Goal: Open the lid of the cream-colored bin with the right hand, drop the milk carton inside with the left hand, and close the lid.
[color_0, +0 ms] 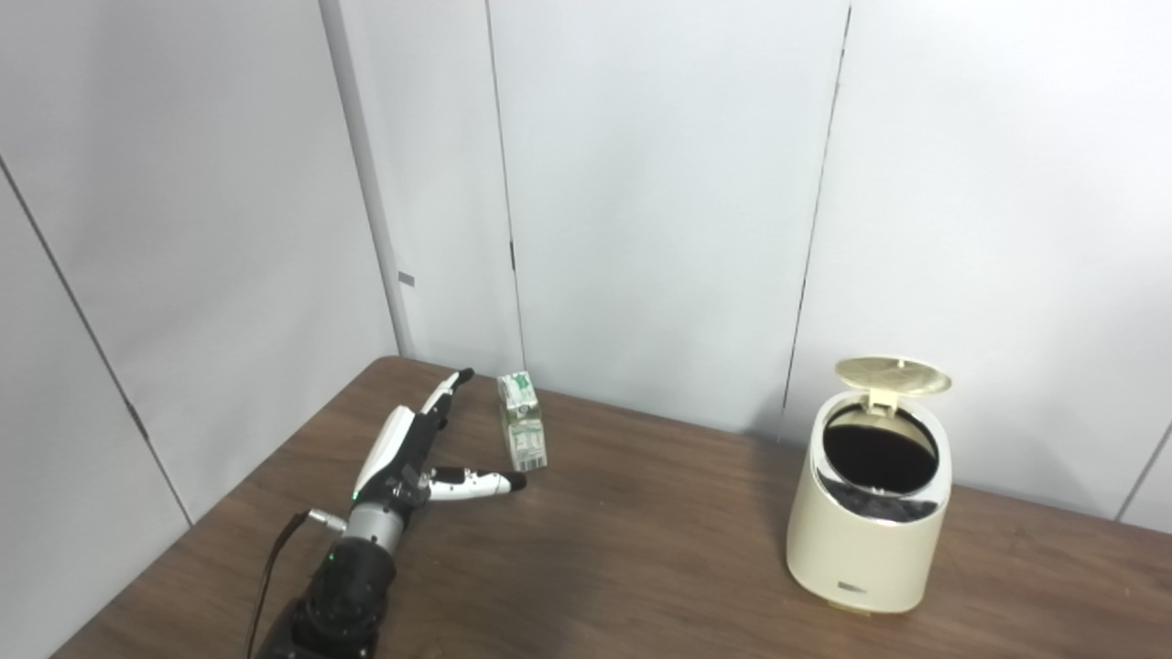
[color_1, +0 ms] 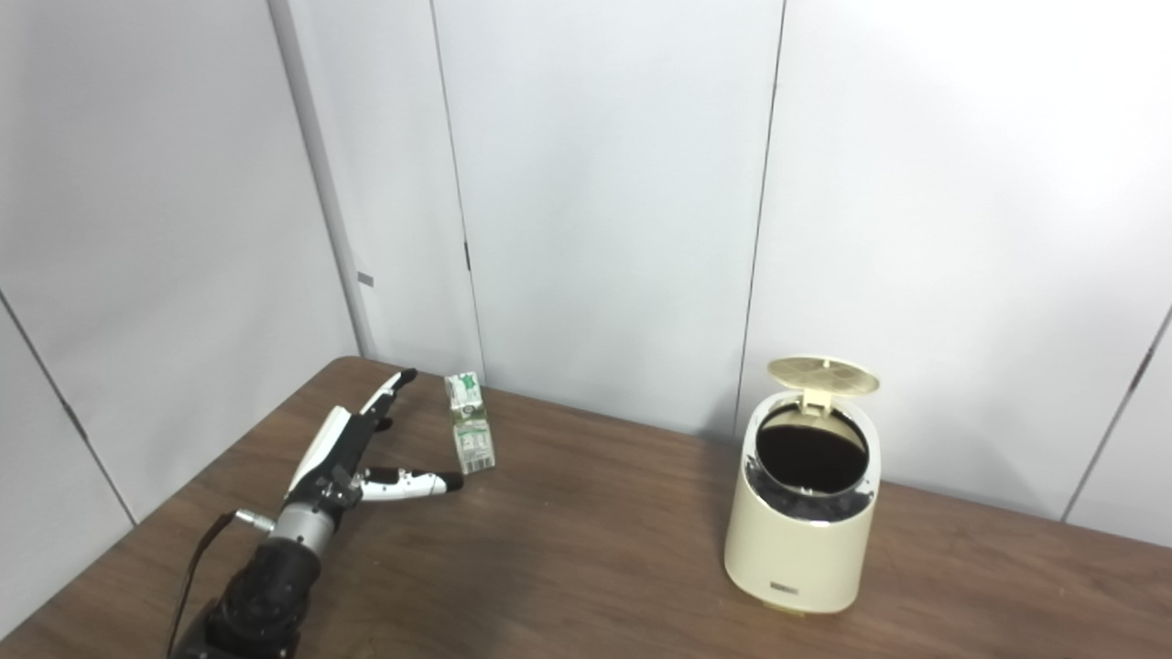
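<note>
The milk carton should slip freely below the bin's rim when I drop it, because the bin's opening is wider than the carton.
A small green-and-white milk carton stands upright on the brown table near its far left corner. My left hand lies just left of the carton, open, fingers stretched toward the wall and thumb pointing at the carton's base without holding it. At the right stands the cream-colored bin; its round lid is flipped up and the dark inside shows. The right hand is out of view.
Grey wall panels close off the table's back and left sides. The table's left edge runs diagonally beside my left arm. A cable hangs by the wrist.
</note>
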### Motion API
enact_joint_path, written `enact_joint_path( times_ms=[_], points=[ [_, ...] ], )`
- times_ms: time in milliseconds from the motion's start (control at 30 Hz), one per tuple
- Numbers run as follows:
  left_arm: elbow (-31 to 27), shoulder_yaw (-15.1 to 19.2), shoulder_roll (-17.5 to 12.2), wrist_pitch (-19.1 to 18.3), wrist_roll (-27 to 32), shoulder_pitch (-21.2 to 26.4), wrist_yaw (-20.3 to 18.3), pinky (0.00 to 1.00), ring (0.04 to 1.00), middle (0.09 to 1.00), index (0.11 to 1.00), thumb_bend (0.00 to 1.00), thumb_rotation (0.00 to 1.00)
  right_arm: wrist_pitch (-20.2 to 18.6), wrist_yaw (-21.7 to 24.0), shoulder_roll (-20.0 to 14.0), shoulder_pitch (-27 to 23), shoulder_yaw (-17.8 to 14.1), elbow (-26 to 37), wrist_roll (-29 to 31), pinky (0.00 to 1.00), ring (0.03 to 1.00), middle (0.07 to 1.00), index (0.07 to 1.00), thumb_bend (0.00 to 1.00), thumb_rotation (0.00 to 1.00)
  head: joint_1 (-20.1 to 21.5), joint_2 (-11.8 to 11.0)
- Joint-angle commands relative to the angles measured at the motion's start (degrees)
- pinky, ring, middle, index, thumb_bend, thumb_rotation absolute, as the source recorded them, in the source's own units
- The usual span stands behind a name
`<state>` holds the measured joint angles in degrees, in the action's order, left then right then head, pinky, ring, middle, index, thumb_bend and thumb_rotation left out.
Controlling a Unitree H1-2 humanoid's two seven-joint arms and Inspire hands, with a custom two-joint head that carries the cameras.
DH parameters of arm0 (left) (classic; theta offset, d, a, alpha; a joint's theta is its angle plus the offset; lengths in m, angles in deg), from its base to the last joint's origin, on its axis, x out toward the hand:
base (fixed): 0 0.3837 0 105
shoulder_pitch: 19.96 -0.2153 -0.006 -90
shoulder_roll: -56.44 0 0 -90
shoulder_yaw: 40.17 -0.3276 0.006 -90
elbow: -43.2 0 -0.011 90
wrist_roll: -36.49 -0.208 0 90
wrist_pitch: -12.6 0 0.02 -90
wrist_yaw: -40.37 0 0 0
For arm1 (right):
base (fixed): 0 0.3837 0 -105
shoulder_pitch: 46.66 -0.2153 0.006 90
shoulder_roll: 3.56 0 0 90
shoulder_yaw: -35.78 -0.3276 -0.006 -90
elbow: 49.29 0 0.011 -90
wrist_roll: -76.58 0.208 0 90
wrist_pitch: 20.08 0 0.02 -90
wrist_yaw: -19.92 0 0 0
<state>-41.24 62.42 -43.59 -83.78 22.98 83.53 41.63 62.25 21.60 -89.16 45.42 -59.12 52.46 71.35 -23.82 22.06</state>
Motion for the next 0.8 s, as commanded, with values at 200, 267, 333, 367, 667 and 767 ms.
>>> enact_joint_path(
  times_ms=[200, 267, 333, 367, 667, 767],
  points=[
    [7.94, -3.70, -6.06, 0.95, -4.39, 7.81, 1.16, 0.88, 0.980, 1.000, 1.000, 1.00, 0.20, 0.81, -0.26, -0.03, -0.70, -0.10, 1.52, 0.13, 0.56, 0.769, 0.808, 0.831, 0.80, 0.96, 0.43, 0.28],
    [9.20, -4.25, -6.55, 0.60, -4.88, 8.87, 1.25, 0.89, 0.985, 1.000, 1.000, 1.00, 0.20, 0.49, -0.39, 0.03, -0.76, -0.05, 1.66, -0.09, 0.56, 0.774, 0.814, 0.842, 0.81, 0.97, 0.45, 0.35],
    [10.57, -4.93, -7.14, 0.63, -5.42, 10.00, 1.26, 0.92, 0.992, 1.000, 1.000, 1.00, 0.19, 0.35, -0.46, 0.14, -0.81, 0.01, 1.76, -0.20, 0.56, 0.777, 0.815, 0.844, 0.83, 0.97, 0.56, 0.49],
    [11.38, -5.20, -7.43, 0.89, -5.46, 10.57, 1.20, 0.92, 0.995, 1.000, 1.000, 1.00, 0.19, 0.36, -0.51, 0.17, -0.83, 0.06, 1.77, -0.29, 0.56, 0.777, 0.812, 0.842, 0.83, 0.97, 0.56, 0.49],
    [16.41, -7.82, -10.57, 0.37, -5.04, 15.61, -1.41, 0.95, 0.986, 0.988, 1.000, 1.00, 0.17, -0.50, -0.60, 0.03, -0.47, 1.44, 2.97, -3.11, 0.57, 0.785, 0.824, 0.858, 0.81, 1.00, 1.12, 1.06],
    [17.22, -8.52, -11.41, -0.44, -4.91, 16.84, -2.81, 0.90, 0.970, 0.980, 1.000, 0.99, 0.16, -0.63, -0.70, 0.18, -0.28, 1.61, 3.21, -3.64, 0.60, 0.792, 0.831, 0.868, 0.80, 1.00, 1.24, 1.19]
  ],
)
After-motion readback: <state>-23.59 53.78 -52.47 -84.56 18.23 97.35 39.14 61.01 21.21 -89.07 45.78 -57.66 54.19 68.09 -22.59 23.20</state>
